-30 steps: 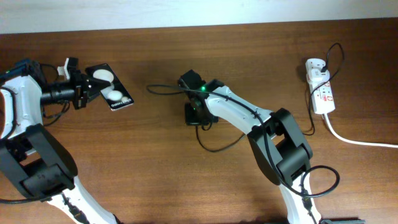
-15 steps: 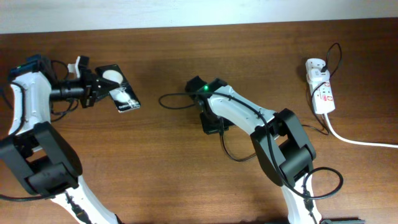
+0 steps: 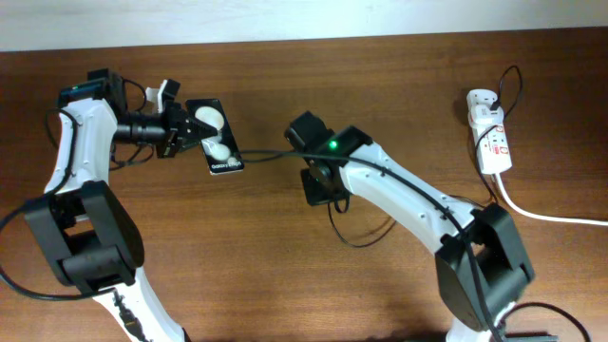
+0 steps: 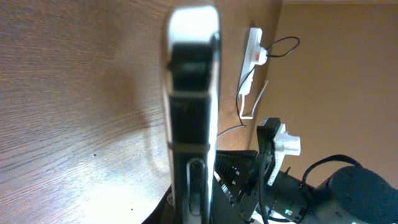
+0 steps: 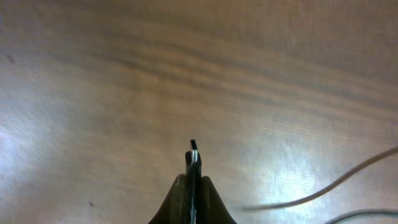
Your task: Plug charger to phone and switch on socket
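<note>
The plug tip [image 5: 193, 148] in my right gripper points down at the wood, out of line with the phone, so next my right gripper turns level and moves toward the phone's lower end [image 3: 227, 169].
My left gripper [image 3: 180, 131] is shut on the black phone [image 3: 215, 139] and holds it above the table at the left, its two white blobs facing up. In the left wrist view the phone [image 4: 192, 106] shows edge-on between the jaws [image 4: 193, 202]. My right gripper [image 3: 319, 186], near the table's middle, is shut on the charger's plug tip [image 5: 193, 152], which sticks out of the jaws [image 5: 193, 177]. The thin black charger cable [image 3: 271, 154] loops on the near side of my right gripper and trails off [image 3: 356, 236] right to the white adapter [image 3: 483, 102] on the socket strip [image 3: 494, 144].
The socket strip's thick white cord [image 3: 551, 215] runs off the right edge. The socket strip also shows far off in the left wrist view [image 4: 252, 53]. A stretch of cable [image 5: 323, 186] lies on the wood right of the right gripper. The table's far edge meets a pale wall.
My left gripper has carried the phone to the right, toward the middle. My right gripper has shifted right and slightly nearer, and the cable loop has moved with it.
</note>
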Robot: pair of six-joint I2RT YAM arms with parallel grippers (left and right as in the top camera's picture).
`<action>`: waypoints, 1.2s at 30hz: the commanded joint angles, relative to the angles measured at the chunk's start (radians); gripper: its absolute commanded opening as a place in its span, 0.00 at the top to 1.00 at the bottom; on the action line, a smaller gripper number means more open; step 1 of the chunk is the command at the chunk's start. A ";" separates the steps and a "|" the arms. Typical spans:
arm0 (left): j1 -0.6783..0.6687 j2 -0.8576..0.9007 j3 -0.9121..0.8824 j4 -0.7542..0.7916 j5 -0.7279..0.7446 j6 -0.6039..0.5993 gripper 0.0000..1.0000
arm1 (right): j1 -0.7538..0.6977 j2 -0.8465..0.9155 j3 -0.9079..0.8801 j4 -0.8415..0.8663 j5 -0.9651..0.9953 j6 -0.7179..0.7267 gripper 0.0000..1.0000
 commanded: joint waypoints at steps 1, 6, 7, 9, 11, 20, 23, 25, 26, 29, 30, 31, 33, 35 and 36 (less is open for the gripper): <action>-0.008 -0.003 0.005 0.003 0.026 0.023 1.00 | -0.003 -0.011 -0.164 0.114 -0.090 -0.011 0.96; -0.008 -0.003 0.005 0.006 -0.011 0.023 1.00 | -0.004 -0.010 -0.250 0.217 -0.118 -0.007 0.96; -0.007 -0.003 0.005 0.006 -0.015 0.023 1.00 | -0.004 -0.010 -0.250 0.217 -0.118 -0.007 0.96; -0.008 -0.003 0.005 0.006 -0.014 0.022 1.00 | -0.004 0.011 -0.250 0.217 -0.119 0.024 0.96; -0.008 -0.003 0.005 0.006 -0.015 0.022 1.00 | -0.004 0.046 -0.250 0.217 -0.157 0.028 0.96; -0.008 -0.003 0.005 0.006 -0.015 0.023 1.00 | -0.008 0.072 -0.250 0.219 -0.182 0.060 0.96; -0.008 -0.003 0.005 0.006 -0.015 0.022 1.00 | -0.008 0.080 -0.250 0.218 -0.186 0.086 0.96; -0.007 -0.003 0.005 0.006 -0.016 0.022 1.00 | -0.008 0.089 -0.250 0.218 -0.190 0.100 0.95; -0.007 -0.003 0.005 0.007 -0.016 0.022 1.00 | -0.008 0.092 -0.250 0.218 -0.190 0.100 0.95; -0.007 -0.003 0.005 0.007 -0.016 0.022 1.00 | -0.008 0.092 -0.250 0.218 -0.189 0.099 0.95; -0.008 -0.003 0.005 0.006 -0.016 0.022 1.00 | -0.008 0.092 -0.250 0.218 -0.188 0.099 0.94; -0.008 -0.003 0.005 0.006 -0.016 0.022 1.00 | -0.008 0.092 -0.250 0.217 -0.188 0.099 0.92; -0.008 -0.003 0.005 0.006 -0.015 0.022 1.00 | -0.008 0.092 -0.252 0.218 -0.181 0.100 0.90; -0.008 -0.003 0.005 0.006 -0.015 0.022 1.00 | -0.008 0.092 -0.252 0.219 -0.181 0.100 0.90; -0.007 -0.003 0.005 0.006 -0.016 0.022 1.00 | -0.008 0.093 -0.252 0.219 -0.181 0.100 0.90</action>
